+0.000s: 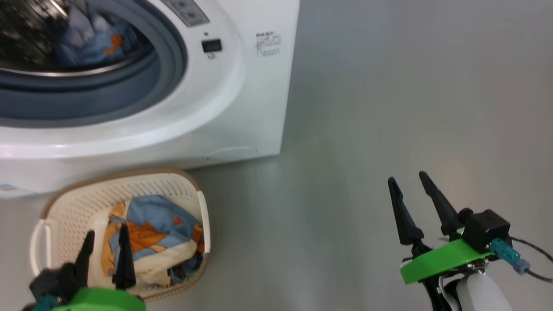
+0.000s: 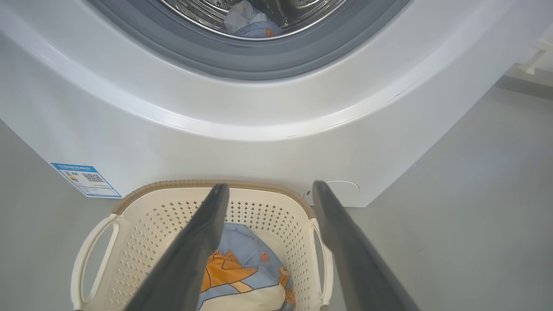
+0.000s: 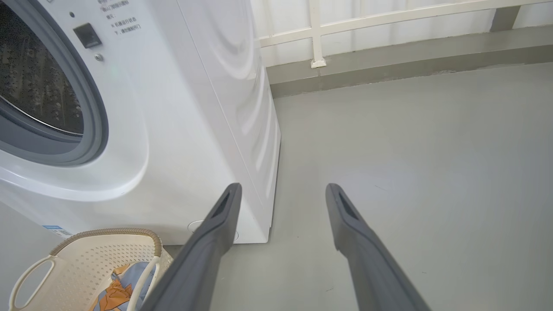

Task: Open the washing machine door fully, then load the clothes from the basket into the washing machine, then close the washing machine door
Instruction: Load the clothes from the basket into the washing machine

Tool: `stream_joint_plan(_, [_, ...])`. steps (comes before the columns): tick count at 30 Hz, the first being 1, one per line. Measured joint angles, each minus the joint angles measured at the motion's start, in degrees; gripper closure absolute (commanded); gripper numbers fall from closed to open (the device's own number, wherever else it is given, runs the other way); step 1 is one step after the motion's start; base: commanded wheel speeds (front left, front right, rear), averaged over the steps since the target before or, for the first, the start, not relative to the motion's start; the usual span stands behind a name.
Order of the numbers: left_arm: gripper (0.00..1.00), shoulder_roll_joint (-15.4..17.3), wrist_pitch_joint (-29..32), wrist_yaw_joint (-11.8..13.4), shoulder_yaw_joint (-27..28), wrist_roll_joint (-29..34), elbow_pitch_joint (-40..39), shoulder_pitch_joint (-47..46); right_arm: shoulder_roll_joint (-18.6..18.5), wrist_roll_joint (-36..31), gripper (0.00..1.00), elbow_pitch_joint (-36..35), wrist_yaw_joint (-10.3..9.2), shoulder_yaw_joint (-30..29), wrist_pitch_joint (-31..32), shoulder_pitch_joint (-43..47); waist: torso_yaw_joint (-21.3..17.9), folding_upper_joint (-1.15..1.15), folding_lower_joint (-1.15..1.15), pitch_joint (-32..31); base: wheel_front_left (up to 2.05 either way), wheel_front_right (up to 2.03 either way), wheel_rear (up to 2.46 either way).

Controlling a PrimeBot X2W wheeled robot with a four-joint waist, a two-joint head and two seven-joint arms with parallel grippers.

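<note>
The bundle of clothes [image 1: 164,220] will come up in one piece and leave the basket empty when the robot lifts it, since the same print [image 1: 144,236] runs across the heap.
The white washing machine [image 1: 242,108] stands with its drum uncovered; the washing machine door is out of view. Some blue and orange clothes [image 1: 93,41] lie inside the drum. In front of the machine, on the floor, sits the cream basket [image 1: 86,198] with more clothes [image 1: 155,233] in it. My left gripper [image 1: 107,230] hangs open just above the basket, nothing between its fingers; in the left wrist view the gripper [image 2: 270,185] points over the basket [image 2: 142,233] and its clothes [image 2: 242,268]. Off to the right, my right gripper [image 1: 407,177] is open over bare floor.
The machine's right side panel [image 3: 224,86] runs back toward a low grey kerb and white railing [image 3: 315,34]. A blue label [image 2: 85,179] and a small round flap [image 2: 345,188] sit low on the machine's front. Grey floor spreads to the right of the machine.
</note>
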Motion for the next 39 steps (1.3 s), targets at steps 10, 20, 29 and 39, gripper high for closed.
stream_joint_plan(10, [0.0,0.2,0.0,-0.9,1.8,1.8,10.3,-10.6,0.0,0.0,0.0,-1.5,0.0,0.1,0.0,-3.8,-1.2,0.0,0.01,9.4,0.0,0.0,0.0])
stream_joint_plan(20, [0.0,5.3,0.0,-0.9,-0.1,-0.4,23.6,-19.8,0.0,0.7,0.0,-2.5,0.0,0.8,0.0,-7.3,-2.8,0.0,0.01,18.2,0.0,0.0,0.0])
stream_joint_plan(29, [0.0,10.5,0.0,-0.9,-2.1,-1.3,37.3,-28.8,0.0,3.7,0.0,-3.0,0.0,2.0,0.0,-8.6,-4.9,0.0,0.0,24.0,0.0,0.0,0.0])
stream_joint_plan(39, [0.0,15.3,1.9,-0.9,-4.6,-4.5,43.3,-35.2,0.0,6.3,0.0,-3.9,0.0,3.1,0.0,-9.8,-7.4,0.0,0.0,29.8,0.0,0.0,0.0])
